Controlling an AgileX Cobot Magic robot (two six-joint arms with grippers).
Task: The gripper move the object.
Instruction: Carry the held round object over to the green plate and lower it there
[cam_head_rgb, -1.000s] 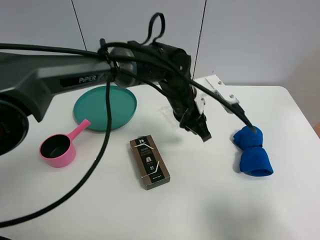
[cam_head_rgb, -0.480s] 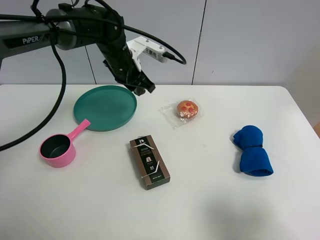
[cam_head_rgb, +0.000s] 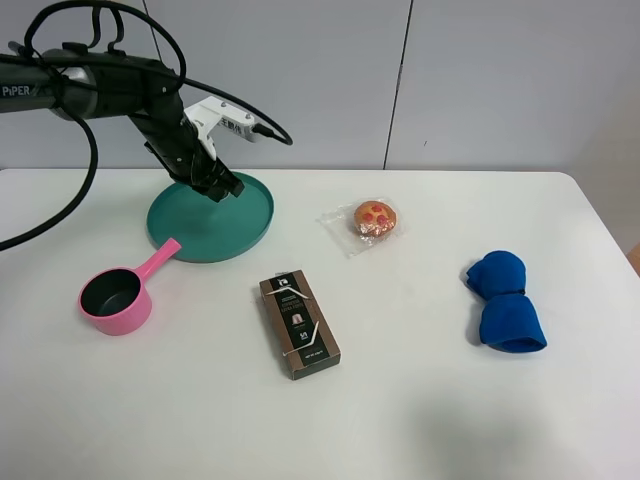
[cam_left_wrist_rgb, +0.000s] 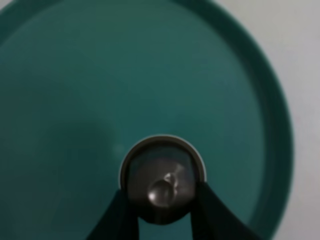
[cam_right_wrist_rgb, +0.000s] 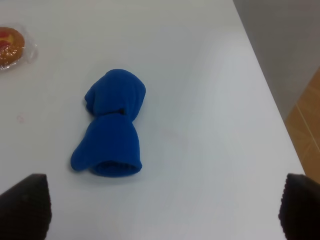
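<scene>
The coffee capsule (cam_left_wrist_rgb: 162, 181) hangs inside the plate's rim over the empty teal plate (cam_head_rgb: 207, 224), so the robot's left gripper continues to bring it down until it touches the plate, and then lets go.
My left gripper (cam_head_rgb: 222, 187) is over the far part of the teal plate (cam_head_rgb: 245, 228). In the left wrist view its black fingers (cam_left_wrist_rgb: 207, 207) are shut on the small grey metallic coffee capsule (cam_left_wrist_rgb: 162, 180), held just above the plate (cam_left_wrist_rgb: 75, 100). The capsule is too small to make out in the exterior view. My right gripper is out of the exterior view; its two black fingertips (cam_right_wrist_rgb: 22, 202) stand wide apart and empty, high above the table.
A pink measuring scoop (cam_head_rgb: 118, 295) lies front left of the plate. A brown capsule box (cam_head_rgb: 299, 325) is in the middle. A wrapped cookie (cam_head_rgb: 372, 220) is at centre back. A folded blue cloth (cam_head_rgb: 505, 301) (cam_right_wrist_rgb: 112, 125) lies at the right.
My left arm has swung from the middle-right of the table to the left and lowered over the teal plate with the capsule in it. Other objects have not moved.
</scene>
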